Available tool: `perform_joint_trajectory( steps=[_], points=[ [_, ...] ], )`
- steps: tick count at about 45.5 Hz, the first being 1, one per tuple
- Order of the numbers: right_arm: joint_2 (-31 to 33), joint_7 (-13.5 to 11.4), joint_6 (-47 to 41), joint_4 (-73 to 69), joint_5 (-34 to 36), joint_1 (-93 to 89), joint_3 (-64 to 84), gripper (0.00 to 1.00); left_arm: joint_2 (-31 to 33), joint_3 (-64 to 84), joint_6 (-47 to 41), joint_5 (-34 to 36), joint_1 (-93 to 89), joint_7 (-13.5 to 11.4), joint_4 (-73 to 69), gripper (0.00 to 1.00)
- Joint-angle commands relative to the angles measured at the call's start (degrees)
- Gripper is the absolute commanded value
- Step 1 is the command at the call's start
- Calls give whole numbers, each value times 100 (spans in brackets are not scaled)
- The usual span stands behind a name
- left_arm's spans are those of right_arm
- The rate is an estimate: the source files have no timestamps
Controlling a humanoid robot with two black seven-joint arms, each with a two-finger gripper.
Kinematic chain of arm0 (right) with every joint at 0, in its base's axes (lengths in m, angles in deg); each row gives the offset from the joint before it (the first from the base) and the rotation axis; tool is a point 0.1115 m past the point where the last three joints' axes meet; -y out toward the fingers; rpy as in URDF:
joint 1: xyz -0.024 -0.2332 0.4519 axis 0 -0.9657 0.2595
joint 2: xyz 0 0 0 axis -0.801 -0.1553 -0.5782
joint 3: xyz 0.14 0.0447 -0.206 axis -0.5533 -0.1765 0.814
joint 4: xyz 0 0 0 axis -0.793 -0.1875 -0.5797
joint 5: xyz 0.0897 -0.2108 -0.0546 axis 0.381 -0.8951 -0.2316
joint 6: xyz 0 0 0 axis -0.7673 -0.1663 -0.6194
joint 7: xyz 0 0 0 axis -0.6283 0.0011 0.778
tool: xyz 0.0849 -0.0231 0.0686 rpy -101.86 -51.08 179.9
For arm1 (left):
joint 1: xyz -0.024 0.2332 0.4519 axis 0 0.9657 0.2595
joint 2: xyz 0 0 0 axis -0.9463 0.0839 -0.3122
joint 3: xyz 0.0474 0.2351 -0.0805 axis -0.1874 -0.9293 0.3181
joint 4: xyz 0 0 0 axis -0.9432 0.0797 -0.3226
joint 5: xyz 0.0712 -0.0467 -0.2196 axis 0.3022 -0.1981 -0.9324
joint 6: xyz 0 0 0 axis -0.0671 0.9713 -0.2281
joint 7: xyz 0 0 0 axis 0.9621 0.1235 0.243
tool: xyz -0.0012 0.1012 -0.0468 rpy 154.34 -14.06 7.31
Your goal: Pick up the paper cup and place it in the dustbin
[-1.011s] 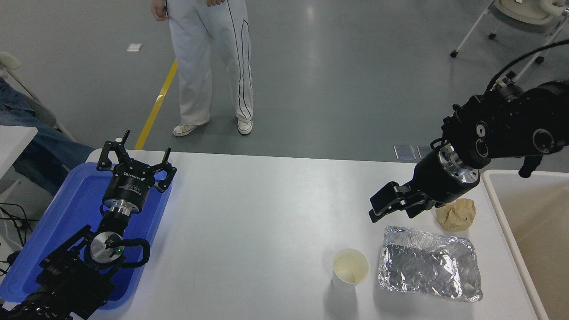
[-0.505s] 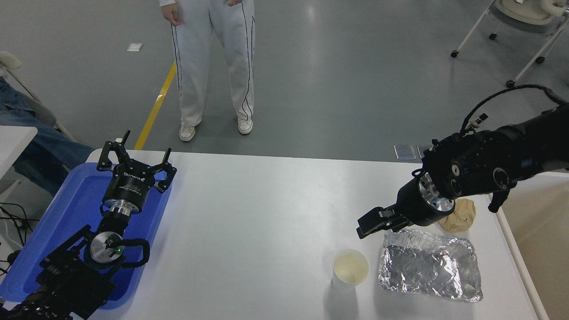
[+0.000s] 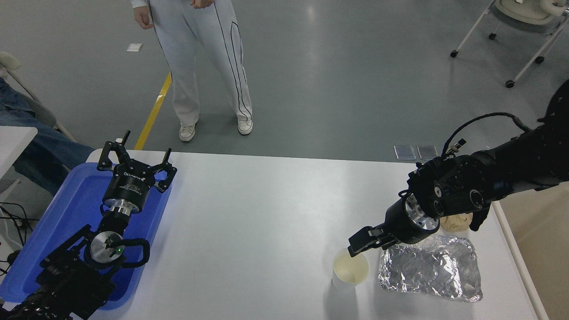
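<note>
My right gripper's slanted fingers (image 3: 369, 240) reach just the far side of the cup's rim. The paper cup (image 3: 349, 271) will tip toward the gripper when I lift it.
The paper cup (image 3: 350, 270) stands upright near the table's front edge, white with a cream inside. My right gripper (image 3: 361, 243) hangs just above the cup's far rim, fingers open and pointing left and down, nothing held. At the right edge, past the table's side, lies the dustbin (image 3: 549, 249) with beige inner walls, partly covered by the right arm. My left gripper (image 3: 141, 153) is parked open over the blue tray at the lower left.
A crinkled silver foil tray (image 3: 429, 271) lies right beside the cup. A crumpled tan paper ball (image 3: 454, 221) peeks out behind the right wrist. The blue tray (image 3: 49, 226) sits at the table's left end. A person (image 3: 200, 66) stands beyond the far side.
My right gripper has come down and toward the front left, from above the paper ball to just over the cup's rim. The person has leaned left. The left arm is still.
</note>
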Motion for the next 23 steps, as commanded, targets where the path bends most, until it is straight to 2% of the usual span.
perform_joint_trajectory(
  steps=[1,16,23],
  points=[
    [-63,-2,230,273,338,-384,-58,88,0,0,0,0,0,0,0,100],
    [-63,-2,292,528,356,-806,-75,87,0,0,0,0,0,0,0,100],
    [-63,-2,353,572,286,-956,-75,83,0,0,0,0,0,0,0,100]
  ],
)
